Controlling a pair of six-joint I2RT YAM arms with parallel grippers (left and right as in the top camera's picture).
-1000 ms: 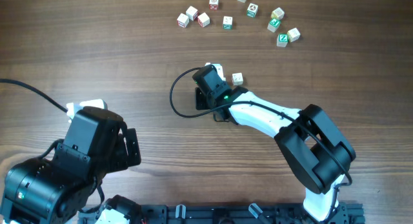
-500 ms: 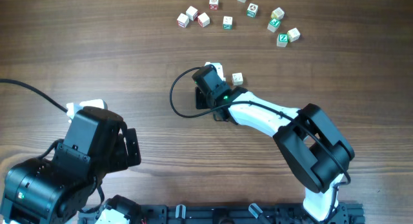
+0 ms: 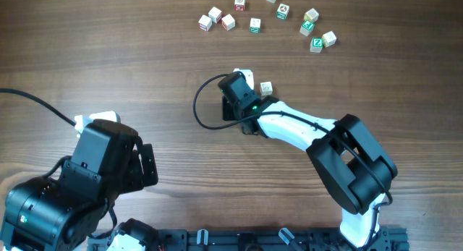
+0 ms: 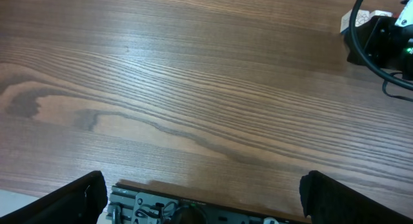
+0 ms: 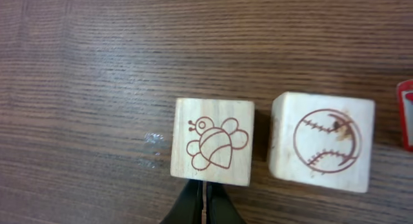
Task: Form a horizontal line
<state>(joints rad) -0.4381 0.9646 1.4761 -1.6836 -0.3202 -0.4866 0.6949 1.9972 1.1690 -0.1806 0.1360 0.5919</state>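
Observation:
The red-edged cube is apart from the baseball cube. I should have my right gripper leave the bee cube and push the red-edged cube's outer side (image 3: 272, 89) inward.
The horizontal line shows in the right wrist view as a short row of pale wooden cubes. A bee-printed cube (image 5: 213, 141) and a baseball-printed cube (image 5: 322, 141) lie side by side with a narrow gap between them. A red-edged cube (image 5: 406, 114) is cut off at the frame's right edge. My right gripper (image 5: 204, 197) is shut, holds nothing, and its tips touch the bee cube's near side. From overhead, the right gripper (image 3: 236, 84) covers part of the row (image 3: 247, 77), with one cube (image 3: 266, 87) just to the right. My left gripper (image 4: 206, 201) stands open and empty, far from the cubes.
Several loose letter cubes (image 3: 255, 24) are scattered along the table's far edge, some green-printed (image 3: 316, 43). The left arm (image 3: 94, 171) sits at the near left with a black cable (image 3: 36, 103) trailing away. A cable loop (image 3: 206, 106) hangs beside the right wrist.
My right gripper has edged slightly to the right against the cubes. The left arm has stayed still.

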